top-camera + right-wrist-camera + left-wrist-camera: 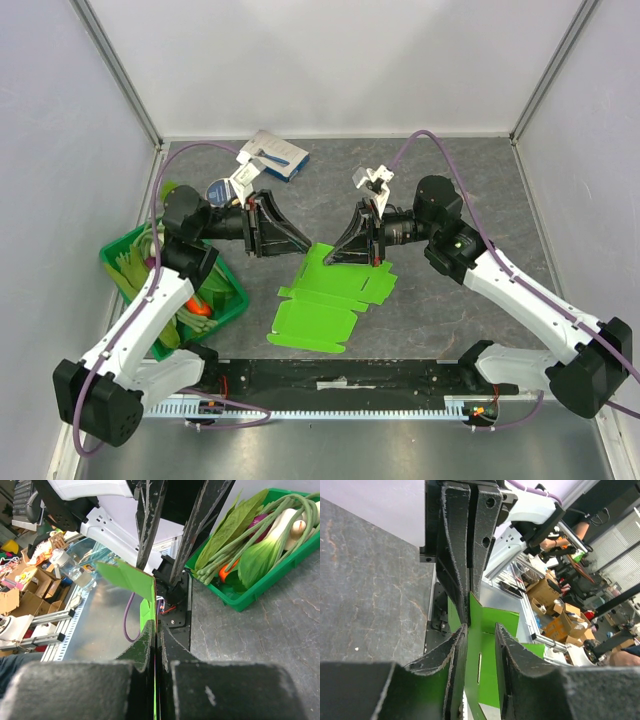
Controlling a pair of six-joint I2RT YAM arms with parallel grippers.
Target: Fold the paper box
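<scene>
My left gripper should pull back from its corner and come to the near panel's side flap, since my right gripper already holds the far panel's raised edge.
The lime-green paper box hangs partly unfolded in the air above the middle of the table, held by its far edge. My right gripper is shut on that raised edge; in the right wrist view the thin green card runs edge-on between its pressed fingers. My left gripper faces it from the left. In the left wrist view its jaws stand open around the green panel, which rests near the left finger and apart from the right one. The right gripper's closed fingers show above.
A darker green crate with vegetables stands at the left, also seen in the right wrist view. A blue-and-white flat carton lies at the back. Enclosure walls ring the table; a black strip runs along the near edge.
</scene>
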